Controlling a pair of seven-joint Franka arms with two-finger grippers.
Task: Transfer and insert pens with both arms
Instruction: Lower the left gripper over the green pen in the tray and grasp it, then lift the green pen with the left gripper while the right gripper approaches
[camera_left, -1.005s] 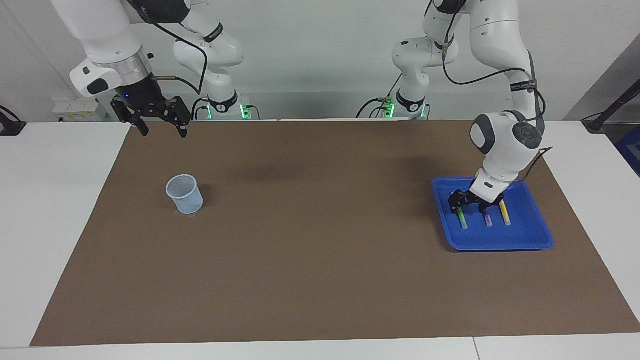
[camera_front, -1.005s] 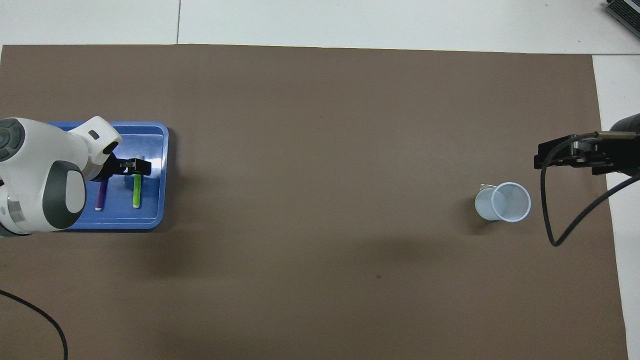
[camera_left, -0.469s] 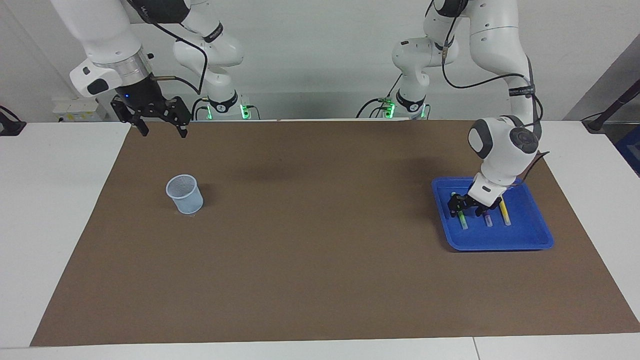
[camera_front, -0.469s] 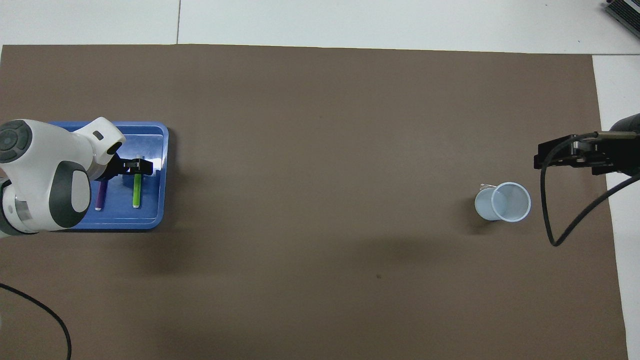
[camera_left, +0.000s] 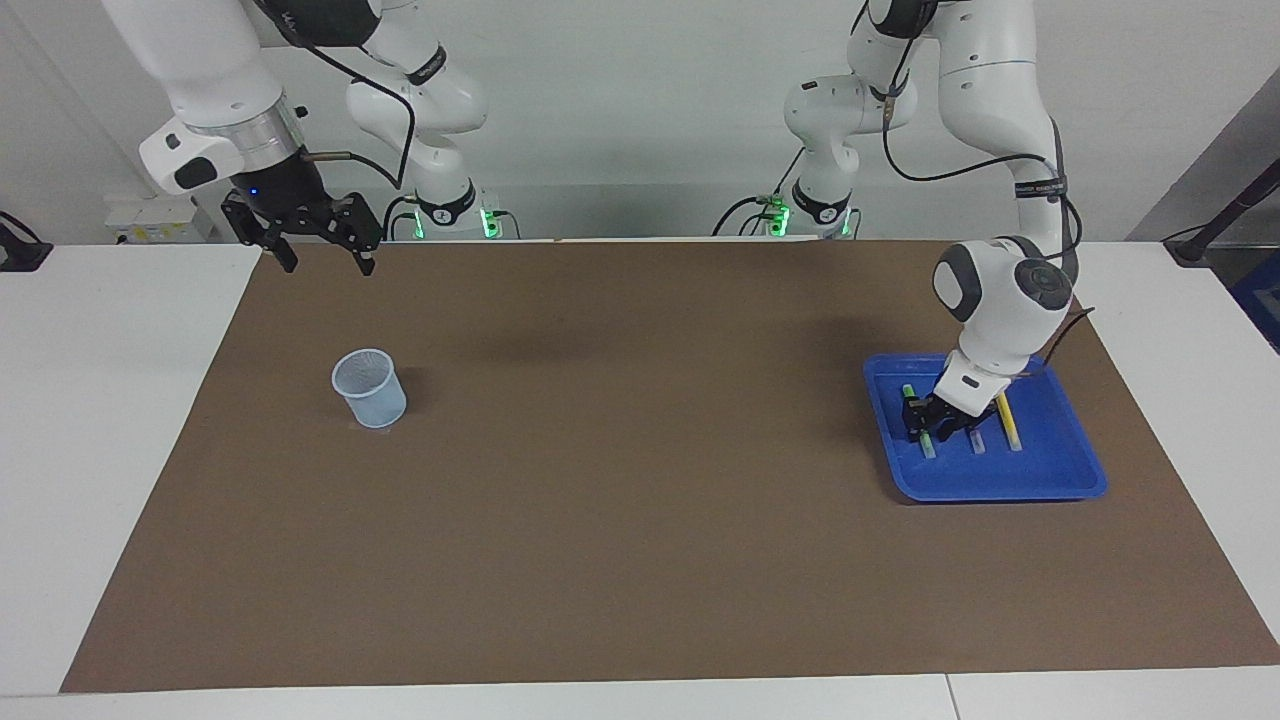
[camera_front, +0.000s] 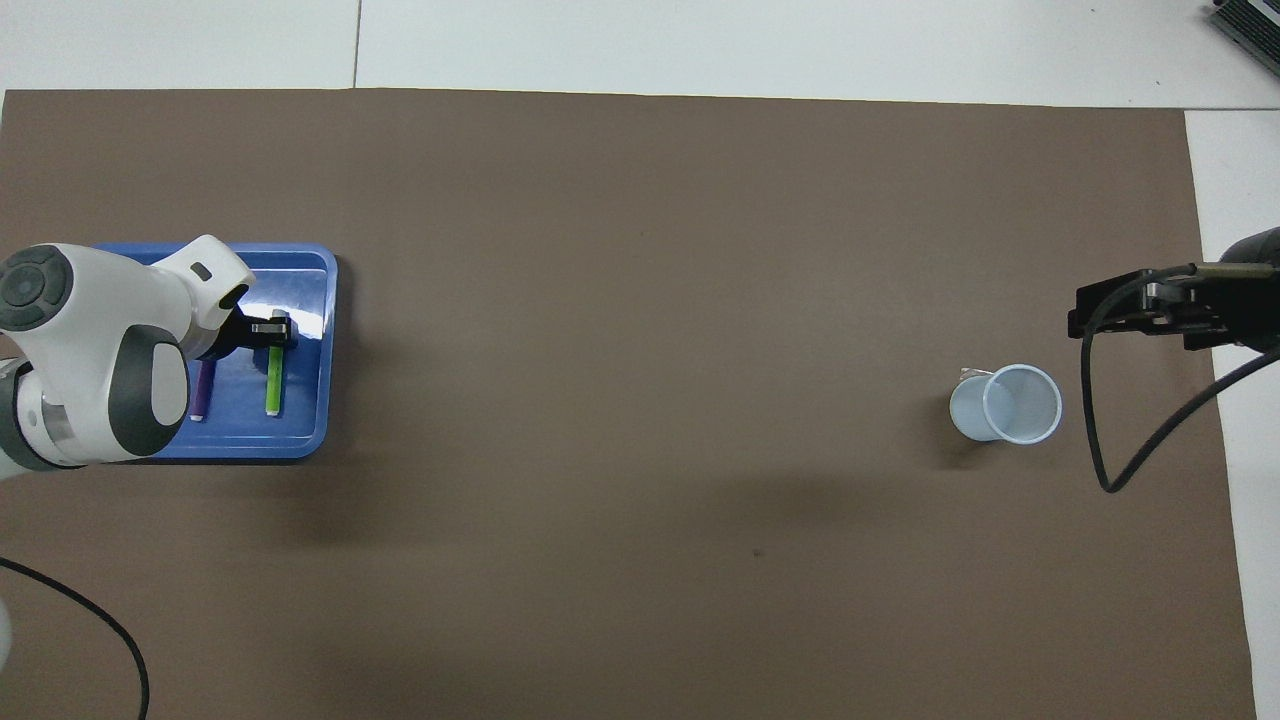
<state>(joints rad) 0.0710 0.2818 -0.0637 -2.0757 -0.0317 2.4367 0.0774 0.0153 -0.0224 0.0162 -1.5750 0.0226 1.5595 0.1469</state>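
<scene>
The slim green pen (camera_front: 275, 382) will lean inside the cup when I put it in, because the pale cup's opening (camera_front: 1023, 404) is much wider than the pen.
Three pens lie side by side in a blue tray (camera_left: 1050, 470) (camera_front: 310, 300) toward the left arm's end of the table. My left gripper (camera_left: 930, 424) (camera_front: 272, 333) is down in the tray, its fingers drawn in on the green pen (camera_left: 908, 391) (camera_front: 272, 387), which still lies flat. Beside it lie the purple pen (camera_left: 977, 444) (camera_front: 202, 392) and the yellow pen (camera_left: 1010, 425); the arm hides the yellow one from overhead. My right gripper (camera_left: 328, 266) (camera_front: 1085, 318) waits open and raised over the mat's edge by its own base, holding nothing.
A pale translucent cup (camera_left: 369, 388) (camera_front: 1005, 403) stands upright on the brown mat (camera_left: 640, 500) toward the right arm's end. A black cable (camera_front: 1105, 470) hangs from the right wrist near the cup. White table borders the mat.
The left gripper's fingers have drawn in from wide open onto the green pen, and its wrist has shifted slightly. The right arm, the cup and the other pens have not moved.
</scene>
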